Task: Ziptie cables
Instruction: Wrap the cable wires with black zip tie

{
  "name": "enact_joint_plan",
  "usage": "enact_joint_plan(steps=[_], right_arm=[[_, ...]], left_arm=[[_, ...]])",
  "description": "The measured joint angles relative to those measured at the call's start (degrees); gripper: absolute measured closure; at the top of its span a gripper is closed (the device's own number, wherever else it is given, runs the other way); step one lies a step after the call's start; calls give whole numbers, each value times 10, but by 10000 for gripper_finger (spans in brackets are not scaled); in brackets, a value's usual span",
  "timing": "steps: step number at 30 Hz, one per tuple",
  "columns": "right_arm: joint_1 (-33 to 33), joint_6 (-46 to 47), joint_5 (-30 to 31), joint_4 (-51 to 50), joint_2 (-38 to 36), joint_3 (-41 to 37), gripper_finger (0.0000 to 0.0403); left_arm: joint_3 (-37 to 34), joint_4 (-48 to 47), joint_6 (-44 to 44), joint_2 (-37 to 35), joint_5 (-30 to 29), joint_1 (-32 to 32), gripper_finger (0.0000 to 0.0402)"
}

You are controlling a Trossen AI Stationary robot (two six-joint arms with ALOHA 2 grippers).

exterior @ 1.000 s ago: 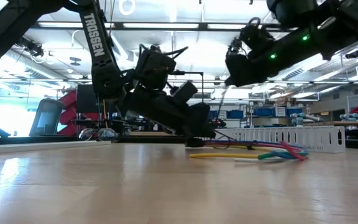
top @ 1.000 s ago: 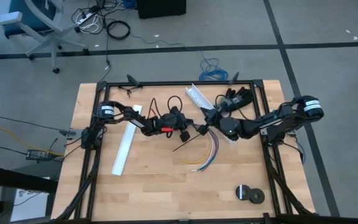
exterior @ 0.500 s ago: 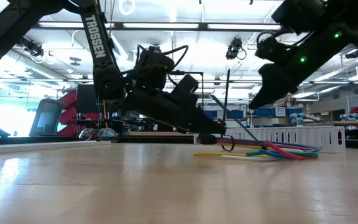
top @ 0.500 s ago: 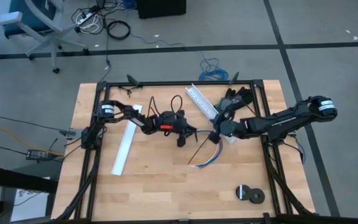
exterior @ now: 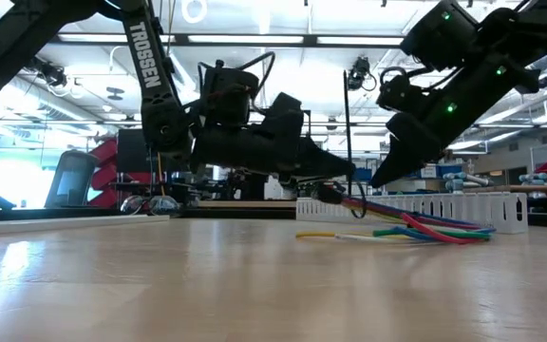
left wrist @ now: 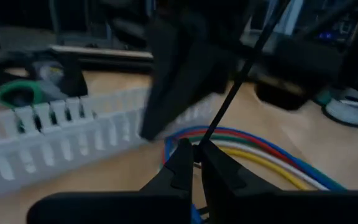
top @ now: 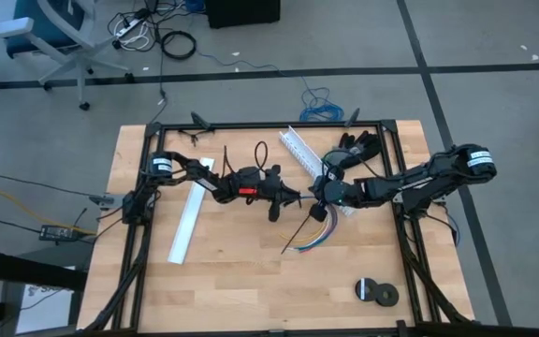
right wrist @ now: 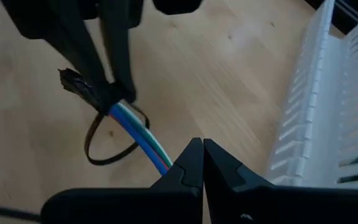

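The robot's right gripper is closed and empty next to the ziptie's slack loop [right wrist: 107, 162], so the right gripper should open and grab the ziptie [exterior: 349, 157] near the left gripper's fingers.
The cables [top: 307, 234] are a bundle of coloured wires fanning toward the near edge, with my left gripper [top: 295, 198] shut on the ziptie just above them, near their small dark end [right wrist: 67, 78]. A thin black ziptie forms a slack loop [right wrist: 104, 149] round the cables [right wrist: 138, 140] just past the left fingers [right wrist: 114, 56]. Its tail [exterior: 347, 123] stands up from there. My right gripper [top: 317, 192] hangs shut, slanting down, just above the cables [exterior: 416, 231], and nothing shows between its fingers [right wrist: 201, 155]. My left gripper pinches the ziptie between its two fingers, just above the bundle, behind the dark end [right wrist: 107, 94]. It comes nearly level from the table's left, its fingers across the wires. The dark end is lifted off the table. The wires slope down, and their free ends [exterior: 321, 235] lie on the wood.
A white slotted channel [top: 302, 150] lies slanted at the back, close behind both grippers. A flat white strip [top: 187, 220] lies at the left under the left arm. A black tape roll [top: 376, 292] sits near the front right corner.
My left gripper has tipped up from nose-down to nearly level and risen slightly. This lifted the cables' dark end off the table while their free ends stayed down, and the ziptie's tail slants up toward the near edge. My right gripper has come down and tipped toward the dark end.
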Motion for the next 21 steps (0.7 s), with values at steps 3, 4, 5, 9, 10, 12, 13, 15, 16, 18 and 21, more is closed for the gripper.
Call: enact_joint_plan(steps=[3,4,5,9,10,12,13,15,16,18,21], right_arm=[[1,-2,-1,7,1,0,403],[1,-3,-1,12,1,0,403],[1,-6,-1,18,1,0,403],[1,-39,-1,64,1,0,403],[2,-50,-2,78,3,0,403],[3,-79,-16,100,3,0,401],[3,-91,-28,106,3,0,398],[3,-104,-41,105,3,0,388],[3,-106,-43,106,3,0,383],[3,-106,-44,100,3,0,371],[3,-106,-44,94,3,0,352]], left_arm=[[1,2,1,0,-46,-3,377],[2,0,4,0,-58,-3,376],[3,-1,7,0,-63,-5,376],[11,-26,17,0,-65,-8,376],[12,-32,18,0,-65,-8,375],[17,-47,18,0,-68,-7,375],[19,-55,18,0,-70,-7,375],[20,-65,19,0,-71,-7,375],[20,-66,19,0,-71,-7,375],[20,-66,19,0,-71,-7,375],[20,-65,19,0,-71,-7,375]])
